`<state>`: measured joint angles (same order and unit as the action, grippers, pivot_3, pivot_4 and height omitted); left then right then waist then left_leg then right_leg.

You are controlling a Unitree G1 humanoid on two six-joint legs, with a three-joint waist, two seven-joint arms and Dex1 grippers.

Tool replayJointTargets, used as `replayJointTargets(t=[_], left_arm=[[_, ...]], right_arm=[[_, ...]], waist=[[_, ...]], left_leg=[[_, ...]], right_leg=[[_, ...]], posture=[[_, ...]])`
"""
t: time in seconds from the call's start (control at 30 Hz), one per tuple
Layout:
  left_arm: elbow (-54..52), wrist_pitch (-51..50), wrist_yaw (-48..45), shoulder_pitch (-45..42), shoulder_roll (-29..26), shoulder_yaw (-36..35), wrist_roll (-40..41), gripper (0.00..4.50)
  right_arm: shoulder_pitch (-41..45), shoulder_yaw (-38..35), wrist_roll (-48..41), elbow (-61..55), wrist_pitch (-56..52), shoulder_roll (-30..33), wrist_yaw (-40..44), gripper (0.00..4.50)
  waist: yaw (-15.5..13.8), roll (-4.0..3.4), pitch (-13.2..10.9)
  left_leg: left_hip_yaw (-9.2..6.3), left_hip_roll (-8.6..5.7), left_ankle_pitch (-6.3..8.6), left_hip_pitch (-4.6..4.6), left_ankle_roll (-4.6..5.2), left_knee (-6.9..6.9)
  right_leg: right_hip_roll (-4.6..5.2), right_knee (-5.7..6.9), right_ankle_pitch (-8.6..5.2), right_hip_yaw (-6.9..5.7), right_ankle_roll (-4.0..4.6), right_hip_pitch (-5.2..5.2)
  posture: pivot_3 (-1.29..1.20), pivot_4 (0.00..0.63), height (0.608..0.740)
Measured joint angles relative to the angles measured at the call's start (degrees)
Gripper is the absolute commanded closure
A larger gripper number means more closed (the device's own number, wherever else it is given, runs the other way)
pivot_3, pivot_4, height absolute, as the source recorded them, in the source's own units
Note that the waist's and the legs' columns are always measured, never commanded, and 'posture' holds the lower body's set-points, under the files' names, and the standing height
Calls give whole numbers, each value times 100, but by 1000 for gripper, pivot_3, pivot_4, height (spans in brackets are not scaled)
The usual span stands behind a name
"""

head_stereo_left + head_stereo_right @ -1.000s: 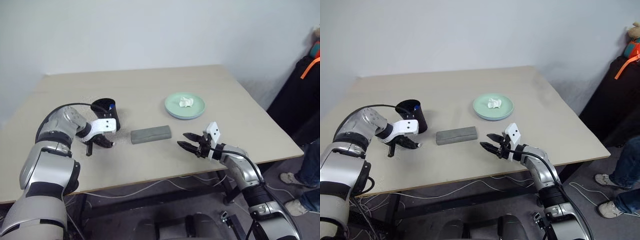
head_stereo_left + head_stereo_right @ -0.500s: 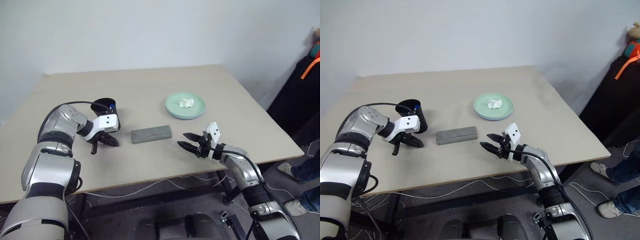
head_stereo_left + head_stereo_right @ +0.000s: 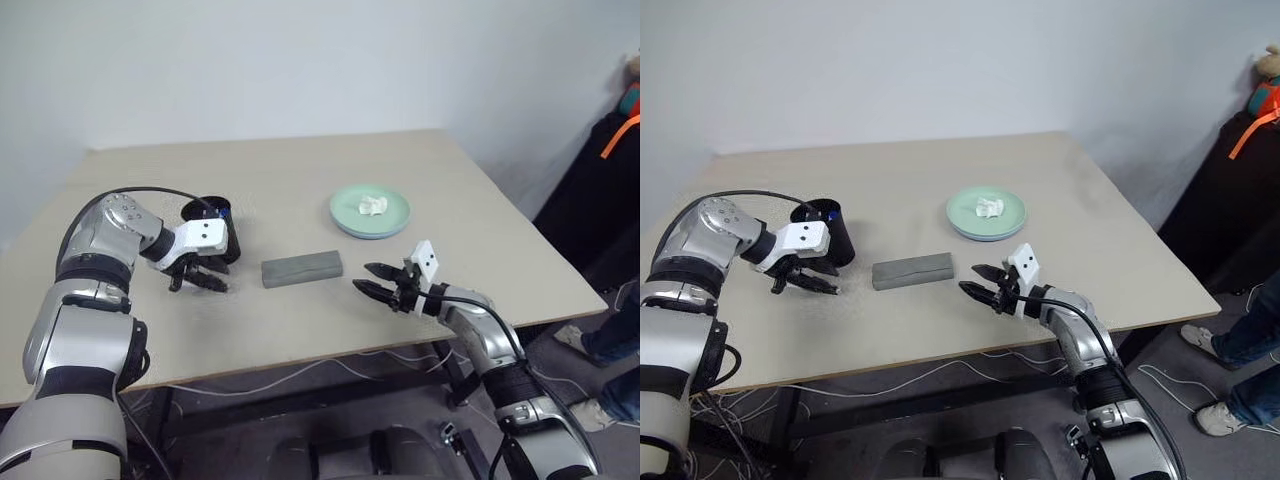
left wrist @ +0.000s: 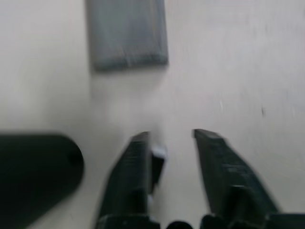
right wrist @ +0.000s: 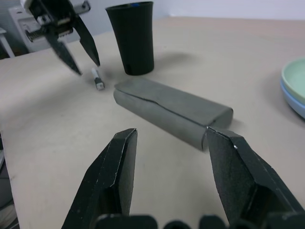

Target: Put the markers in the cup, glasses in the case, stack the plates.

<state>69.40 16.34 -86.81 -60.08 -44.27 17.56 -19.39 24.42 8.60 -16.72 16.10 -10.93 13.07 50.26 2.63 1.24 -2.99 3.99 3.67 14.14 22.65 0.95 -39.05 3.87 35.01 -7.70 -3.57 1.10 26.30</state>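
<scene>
I should center my left gripper's fingers over the marker's black end (image 5: 99, 82) and close them, because the white marker (image 4: 157, 161) lies next to one finger, off the middle of the fingers.
My left gripper (image 3: 197, 282) hangs open just above the table, in front of the black cup (image 3: 213, 228). Below it, a white marker (image 5: 97, 78) with black ends lies on the table; in the left wrist view this marker (image 4: 157, 158) sits beside one finger. Something blue (image 3: 223, 210) shows at the cup's rim. The grey case (image 3: 302, 268) lies shut in the middle of the table. The glasses are hidden. The mint green plate (image 3: 392, 218) rests on the light blue plate (image 5: 296, 106). My right gripper (image 3: 363, 277) is open and empty, right of the case.
A white paper wad (image 3: 372, 205) lies on the green plate. The tan table (image 3: 300, 170) has its front edge close to both arms. At the right, beyond the table, a person's legs and shoes (image 3: 1230, 400) stand on the floor beside dark bags.
My left gripper has risen a little and gone from shut to open. The white marker still lies on the table. The right arm has kept still.
</scene>
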Motion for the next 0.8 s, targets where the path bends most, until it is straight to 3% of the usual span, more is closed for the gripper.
replayJointTargets(t=[0.07,0.67,0.8], left_arm=[[66,18,72,-12,3,98,-110,1068],[729,-211,753,-323,383,831,-1103,1068],[760,-284,628,-339,431,830,-1124,1957]], right_arm=[[4,10,3,42,3,-13,6,2004],[-334,-9,9,-265,-39,56,-156,2004],[-404,-29,4,-382,-58,120,-245,2004]], waist=[[1,0,0],[6,2,0],[6,2,0]], left_leg=[[1,-1,0,1,0,-2],[1,0,4,1,-6,0],[0,0,9,-2,-14,0]], right_leg=[[2,-1,0,1,0,0],[1,-1,0,1,0,2],[1,0,0,1,0,1]], posture=[[0,0,740],[0,0,740],[0,0,740]])
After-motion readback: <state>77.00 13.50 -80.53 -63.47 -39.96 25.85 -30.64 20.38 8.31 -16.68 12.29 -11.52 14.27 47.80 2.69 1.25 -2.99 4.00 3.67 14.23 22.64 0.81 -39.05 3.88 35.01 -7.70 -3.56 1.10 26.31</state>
